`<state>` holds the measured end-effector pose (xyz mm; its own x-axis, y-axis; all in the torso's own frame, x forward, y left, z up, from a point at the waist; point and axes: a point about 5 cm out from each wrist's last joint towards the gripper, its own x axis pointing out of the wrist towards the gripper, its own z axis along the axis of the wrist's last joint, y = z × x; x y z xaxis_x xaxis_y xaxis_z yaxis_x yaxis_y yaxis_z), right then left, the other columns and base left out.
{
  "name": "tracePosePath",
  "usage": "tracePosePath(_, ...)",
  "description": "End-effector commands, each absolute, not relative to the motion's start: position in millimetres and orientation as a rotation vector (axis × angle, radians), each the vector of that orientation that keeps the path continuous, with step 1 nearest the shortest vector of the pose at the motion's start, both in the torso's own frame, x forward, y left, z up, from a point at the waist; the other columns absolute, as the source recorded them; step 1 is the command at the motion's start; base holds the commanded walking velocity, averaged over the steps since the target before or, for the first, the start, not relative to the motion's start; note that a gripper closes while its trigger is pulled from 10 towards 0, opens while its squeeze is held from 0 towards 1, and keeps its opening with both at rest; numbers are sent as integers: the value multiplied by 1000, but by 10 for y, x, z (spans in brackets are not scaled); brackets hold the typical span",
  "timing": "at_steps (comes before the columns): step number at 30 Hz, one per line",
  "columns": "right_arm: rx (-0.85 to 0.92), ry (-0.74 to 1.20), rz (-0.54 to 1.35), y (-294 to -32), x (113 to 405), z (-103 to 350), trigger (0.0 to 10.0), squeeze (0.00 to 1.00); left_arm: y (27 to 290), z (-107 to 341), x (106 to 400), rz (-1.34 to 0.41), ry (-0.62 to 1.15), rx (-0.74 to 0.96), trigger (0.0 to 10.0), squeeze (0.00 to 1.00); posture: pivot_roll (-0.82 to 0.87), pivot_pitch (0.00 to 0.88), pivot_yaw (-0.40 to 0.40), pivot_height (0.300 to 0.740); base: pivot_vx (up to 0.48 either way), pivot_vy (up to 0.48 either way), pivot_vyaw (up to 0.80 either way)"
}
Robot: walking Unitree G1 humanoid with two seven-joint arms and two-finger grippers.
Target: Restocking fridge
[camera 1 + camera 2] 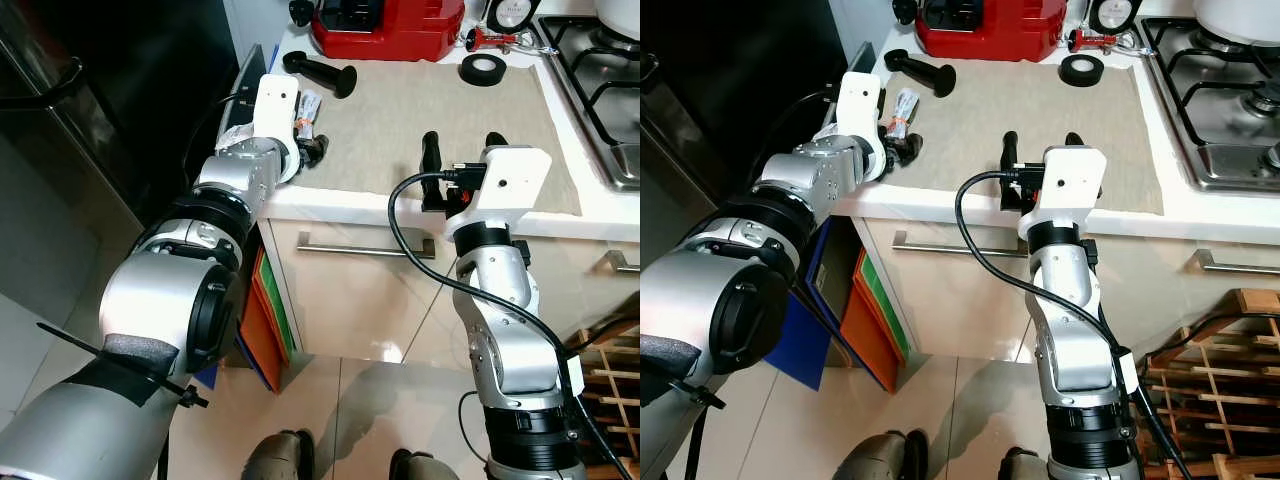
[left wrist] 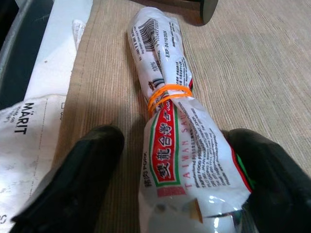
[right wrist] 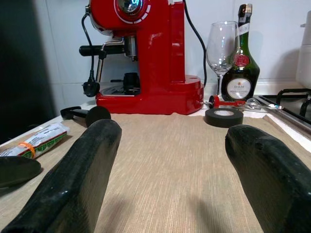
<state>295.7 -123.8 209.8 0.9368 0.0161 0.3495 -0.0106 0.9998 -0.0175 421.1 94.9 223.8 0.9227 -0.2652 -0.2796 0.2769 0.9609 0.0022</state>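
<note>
The packet's far end (image 2: 154, 36) will stick straight out when I lift the packet, because the packet is rolled up narrow and held together by the orange rubber band (image 2: 167, 94).
A white printed packet of Taiwan sausage (image 2: 172, 141), red-and-green label and an orange rubber band round its neck, lies on the beige mat (image 1: 420, 120) at the counter's left end. My left gripper (image 2: 175, 150) is open and straddles the packet's near end; one finger (image 2: 272, 179) touches the wrap, the other (image 2: 77, 179) stands apart. In the left eye view the packet (image 1: 307, 108) lies just beyond that wrist. My right gripper (image 1: 462, 142) is open with nothing in it, fingers held above the mat near the counter's front edge. The dark fridge (image 1: 70, 120) stands to the left.
A red espresso machine (image 1: 385, 25), a black portafilter (image 1: 322, 72) and a roll of black tape (image 1: 483, 68) sit at the back. A wine glass (image 3: 221, 41) and bottle (image 3: 242, 63) stand behind. The gas hob (image 1: 600, 80) is right, a wooden rack (image 1: 610, 385) below.
</note>
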Motion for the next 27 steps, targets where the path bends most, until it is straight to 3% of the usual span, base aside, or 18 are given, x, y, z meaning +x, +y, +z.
tracePosePath(1,-19,-348,32,-1199,2958,2088,10000,0,997,2136,4196,-273,309,67,0,0,112,139,97,740,0,0,0)
tracePosePath(13,-16,-332,27,-1205,2961,2047,10000,0,982,2199,4207,-318,221,149,0,0,115,143,98,740,0,0,0)
tracePosePath(21,-17,-319,25,-1217,2969,2004,10000,0,905,2480,4204,-400,23,167,0,0,119,143,95,740,0,0,0)
tracePosePath(27,-25,-310,31,-1226,2998,1973,10000,0,1002,2579,4132,-410,-111,161,0,0,132,129,91,740,0,0,0)
